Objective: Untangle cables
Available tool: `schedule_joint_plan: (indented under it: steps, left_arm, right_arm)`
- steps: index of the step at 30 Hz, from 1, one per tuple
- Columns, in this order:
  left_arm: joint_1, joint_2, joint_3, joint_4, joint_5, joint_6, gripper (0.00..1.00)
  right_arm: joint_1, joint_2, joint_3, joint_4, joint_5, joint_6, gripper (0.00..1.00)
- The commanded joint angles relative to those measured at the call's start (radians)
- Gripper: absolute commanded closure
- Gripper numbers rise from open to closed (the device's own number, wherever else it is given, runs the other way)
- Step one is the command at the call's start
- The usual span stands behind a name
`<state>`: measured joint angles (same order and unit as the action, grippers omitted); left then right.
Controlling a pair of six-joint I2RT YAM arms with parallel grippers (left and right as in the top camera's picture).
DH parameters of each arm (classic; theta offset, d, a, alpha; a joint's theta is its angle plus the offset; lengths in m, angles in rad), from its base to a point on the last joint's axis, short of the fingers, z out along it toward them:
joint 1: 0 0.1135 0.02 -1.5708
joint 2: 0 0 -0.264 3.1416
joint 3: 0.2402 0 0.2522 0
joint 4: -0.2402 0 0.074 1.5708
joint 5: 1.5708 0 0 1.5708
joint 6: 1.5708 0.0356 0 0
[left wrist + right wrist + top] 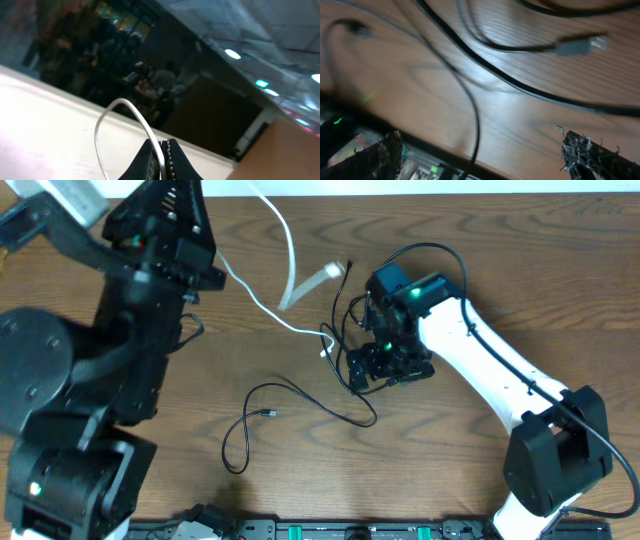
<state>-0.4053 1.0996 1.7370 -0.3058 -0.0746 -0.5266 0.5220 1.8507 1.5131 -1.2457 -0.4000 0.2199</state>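
Note:
The white cable's lower end [327,350] is hooked around a black cable. My left gripper should hold the white cable to the side while my right gripper works at their crossing [329,334].
The cables lie tangled mid-table: a knot of black cables [352,340] trails a loose loop [240,435] toward the front left. A white cable [291,255] arcs from the back down into that knot. My left gripper [162,161] is raised, pointing off the table, and shut on the white cable [125,103], which bows out of the jaws. My right gripper [385,368] hovers low over the black knot, open wide. In the right wrist view a thin black cable [476,125] runs on the wood between its fingers [482,152], untouched, near a grey plug [575,46].
The bulky black left arm [90,370] covers the table's left side. The white right arm [490,365] reaches in from the front right. A black equipment rail [330,530] with green lights lines the front edge.

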Motion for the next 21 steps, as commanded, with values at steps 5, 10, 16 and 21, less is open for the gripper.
schedule_joint_plan:
  steps: [5,10,16,21]
  left_arm:
    - [0.006,0.074,0.019,0.005,0.174,-0.042,0.92]
    - [0.006,0.134,0.019,0.048,0.194,-0.058,0.92]
    - [0.026,0.133,0.032,0.272,0.195,-0.133,0.92]
    - [0.089,0.097,0.043,0.269,0.194,-0.141,0.93]
  right_arm:
    - [0.04,0.001,-0.003,0.051,-0.621,-0.285,0.01]
    - [0.066,0.001,-0.003,0.051,-0.583,-0.289,0.01]
    - [0.123,0.001,-0.017,0.054,-0.359,-0.181,0.01]
    - [0.156,0.001,-0.036,0.073,-0.183,-0.072,0.01]
